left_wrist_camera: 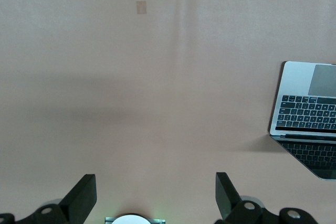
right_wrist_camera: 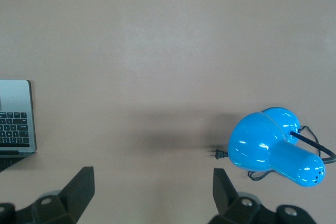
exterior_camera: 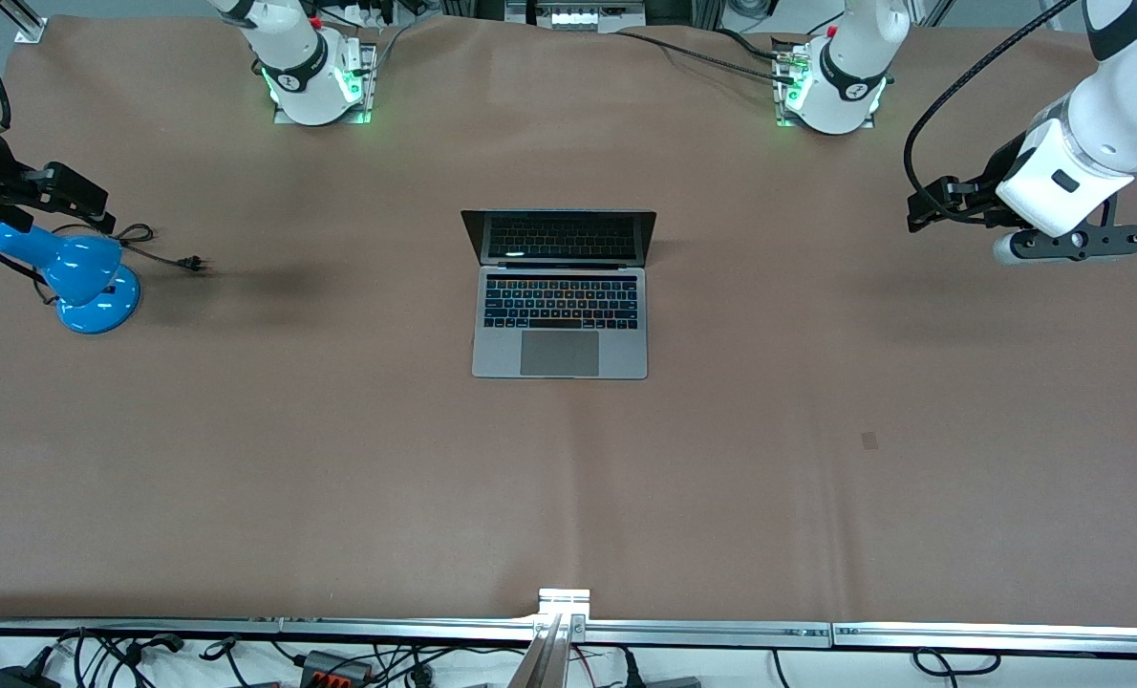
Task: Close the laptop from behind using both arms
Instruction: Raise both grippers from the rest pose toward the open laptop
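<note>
I expect the dark screen (exterior_camera: 561,237) to swing down flat and the base to stay in place when I push from behind, because a hinge (exterior_camera: 561,268) runs behind the black keyboard.
The laptop (exterior_camera: 559,296) lies open in the middle of the table, dark screen upright and facing the front camera, black keyboard and grey trackpad showing. Its edge shows in the left wrist view (left_wrist_camera: 310,114) and in the right wrist view (right_wrist_camera: 16,116). My left gripper (exterior_camera: 920,208) hangs open and empty over bare table at the left arm's end, well apart from the laptop. Its fingers (left_wrist_camera: 84,198) stand wide apart. My right gripper (exterior_camera: 100,205) hangs open and empty over the table at the right arm's end, just above a blue lamp. Its fingers (right_wrist_camera: 81,192) are also wide apart.
A blue desk lamp (exterior_camera: 86,277) lies at the right arm's end, its black cord and plug (exterior_camera: 194,263) pointing toward the laptop; it also shows in the right wrist view (right_wrist_camera: 273,145). A small dark patch (exterior_camera: 869,440) marks the brown table cover (exterior_camera: 339,459).
</note>
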You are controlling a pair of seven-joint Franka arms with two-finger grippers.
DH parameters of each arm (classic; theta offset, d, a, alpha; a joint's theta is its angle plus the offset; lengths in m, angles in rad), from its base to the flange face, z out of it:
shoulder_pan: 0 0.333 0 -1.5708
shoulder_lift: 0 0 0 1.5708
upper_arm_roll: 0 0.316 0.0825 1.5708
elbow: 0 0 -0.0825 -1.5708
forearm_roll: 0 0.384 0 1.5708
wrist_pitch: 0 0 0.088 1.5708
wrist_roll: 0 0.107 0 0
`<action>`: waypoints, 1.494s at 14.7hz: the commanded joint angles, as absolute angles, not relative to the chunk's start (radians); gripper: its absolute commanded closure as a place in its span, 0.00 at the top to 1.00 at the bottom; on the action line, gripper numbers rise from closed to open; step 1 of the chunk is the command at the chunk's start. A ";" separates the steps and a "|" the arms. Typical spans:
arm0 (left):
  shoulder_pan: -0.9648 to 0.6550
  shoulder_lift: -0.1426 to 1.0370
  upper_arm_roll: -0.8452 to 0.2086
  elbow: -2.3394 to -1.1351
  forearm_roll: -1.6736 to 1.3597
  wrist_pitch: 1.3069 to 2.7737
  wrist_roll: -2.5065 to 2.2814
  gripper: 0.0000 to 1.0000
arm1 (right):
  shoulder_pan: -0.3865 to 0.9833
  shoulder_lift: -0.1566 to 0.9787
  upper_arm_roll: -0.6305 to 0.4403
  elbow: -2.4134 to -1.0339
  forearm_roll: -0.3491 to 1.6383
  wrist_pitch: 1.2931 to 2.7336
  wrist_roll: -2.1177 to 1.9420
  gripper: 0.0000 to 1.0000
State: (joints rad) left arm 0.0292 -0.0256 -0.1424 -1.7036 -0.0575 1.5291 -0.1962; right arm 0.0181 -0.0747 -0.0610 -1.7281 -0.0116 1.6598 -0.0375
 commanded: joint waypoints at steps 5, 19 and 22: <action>0.037 -0.052 -0.153 -1.721 -0.035 1.534 -0.190 0.79 | 0.018 -0.100 -0.057 -1.759 -0.009 1.647 -0.043 1.00; 0.020 -0.024 -0.338 -1.917 -0.321 1.622 -0.104 0.00 | 0.099 -0.055 -0.046 -1.761 0.006 1.569 -0.043 0.00; 0.020 -0.038 -0.526 -2.075 -0.342 1.846 -0.202 0.00 | 0.191 0.004 -0.046 -1.764 0.104 1.531 -0.041 0.00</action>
